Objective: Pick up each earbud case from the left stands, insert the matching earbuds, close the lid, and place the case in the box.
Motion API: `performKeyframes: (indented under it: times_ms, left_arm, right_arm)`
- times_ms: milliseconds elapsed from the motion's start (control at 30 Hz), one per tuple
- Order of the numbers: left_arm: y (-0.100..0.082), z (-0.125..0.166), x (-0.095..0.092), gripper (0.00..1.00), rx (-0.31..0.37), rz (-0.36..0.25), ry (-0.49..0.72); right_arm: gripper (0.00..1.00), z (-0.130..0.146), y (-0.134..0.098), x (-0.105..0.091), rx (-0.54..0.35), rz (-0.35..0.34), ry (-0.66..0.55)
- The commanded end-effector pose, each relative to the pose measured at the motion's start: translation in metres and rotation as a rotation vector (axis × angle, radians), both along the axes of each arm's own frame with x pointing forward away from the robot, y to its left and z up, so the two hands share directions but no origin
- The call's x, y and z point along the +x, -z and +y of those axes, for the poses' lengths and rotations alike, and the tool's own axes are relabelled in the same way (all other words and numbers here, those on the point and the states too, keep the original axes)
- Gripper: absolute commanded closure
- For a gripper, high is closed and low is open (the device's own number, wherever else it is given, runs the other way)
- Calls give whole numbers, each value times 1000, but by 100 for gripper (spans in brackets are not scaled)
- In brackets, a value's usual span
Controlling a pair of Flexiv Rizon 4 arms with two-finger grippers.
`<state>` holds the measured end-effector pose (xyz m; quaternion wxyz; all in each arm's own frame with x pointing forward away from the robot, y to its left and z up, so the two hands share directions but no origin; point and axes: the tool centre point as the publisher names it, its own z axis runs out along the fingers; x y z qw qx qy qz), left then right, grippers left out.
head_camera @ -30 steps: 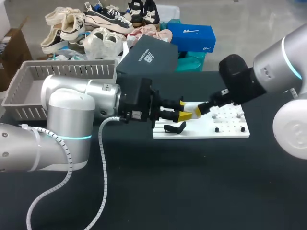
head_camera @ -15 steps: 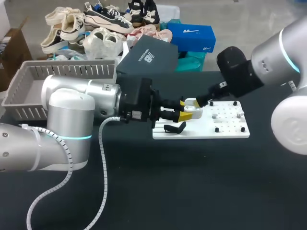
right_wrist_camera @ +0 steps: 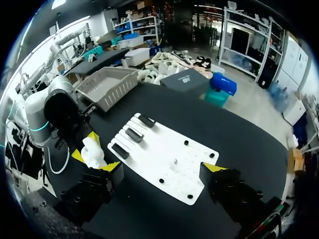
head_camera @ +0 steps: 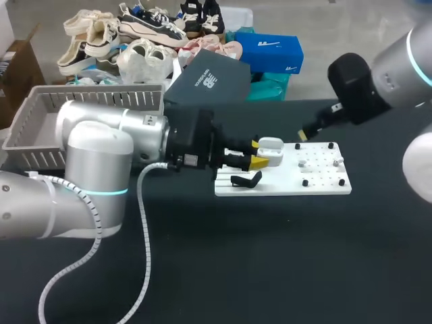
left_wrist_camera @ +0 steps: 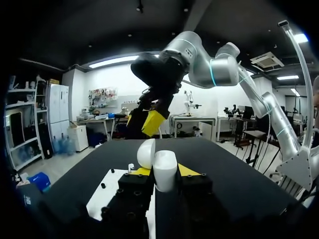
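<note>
The lid (head_camera: 271, 142) should stay open when I press the small white earbud in, because the lid is swung back from the white earbud case (head_camera: 273, 156).
A white earbud case (head_camera: 271, 146) with its lid swung up is held above the left part of the white board (head_camera: 317, 187); my left gripper (head_camera: 256, 154) is shut on it. In the left wrist view the case (left_wrist_camera: 165, 170) stands between the yellow tips, its lid (left_wrist_camera: 146, 153) tipped back. My right gripper (head_camera: 302, 136) hangs open behind the board's far edge, apart from the case. From the right wrist view, my right gripper (right_wrist_camera: 162, 168) is spread wide over the board (right_wrist_camera: 169, 149), with the case (right_wrist_camera: 91, 151) off beside one finger.
Black stands (head_camera: 246, 180) sit on the board's left side and small black pegs (head_camera: 305, 182) on its right. A grey basket (head_camera: 40, 118) stands at the table's back left. Dark table surface (head_camera: 270, 256) spreads in front of the board.
My right gripper has pulled away from the case, up and toward the back right. The left gripper and the case have stayed in place.
</note>
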<state>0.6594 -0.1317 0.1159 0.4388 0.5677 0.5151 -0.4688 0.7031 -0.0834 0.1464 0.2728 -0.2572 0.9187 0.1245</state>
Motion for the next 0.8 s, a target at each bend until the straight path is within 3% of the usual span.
performKeyframes:
  times_ms: [33, 167, 367, 633, 667, 700, 733, 800]
  left_arm:
    - [-9, 5, 5, 100, 27, -17, 1]
    - [-10, 9, 10, 100, 30, -33, -1]
    - [-12, 9, 12, 100, 21, -62, 6]
    - [-12, 9, 12, 100, 21, -62, 6]
    - [-12, 9, 12, 100, 21, -62, 6]
    - [-12, 9, 12, 100, 21, -62, 6]
    - [-12, 9, 12, 100, 21, -62, 6]
    - [-12, 9, 12, 100, 21, -62, 6]
  right_arm:
    - [0, -16, 6, -9, -118, -55, 101]
    - [0, -27, 16, -8, -159, -38, 118]
    - [0, -42, 37, -6, -290, -30, 125]
    - [0, -53, 57, 5, -406, -23, 92]
    - [6, -54, 58, 7, -424, -26, 90]
    - [18, -55, 59, 8, -428, -25, 89]
    - [20, -57, 61, 11, -428, -20, 89]
    - [15, -59, 63, 14, -434, -13, 91]
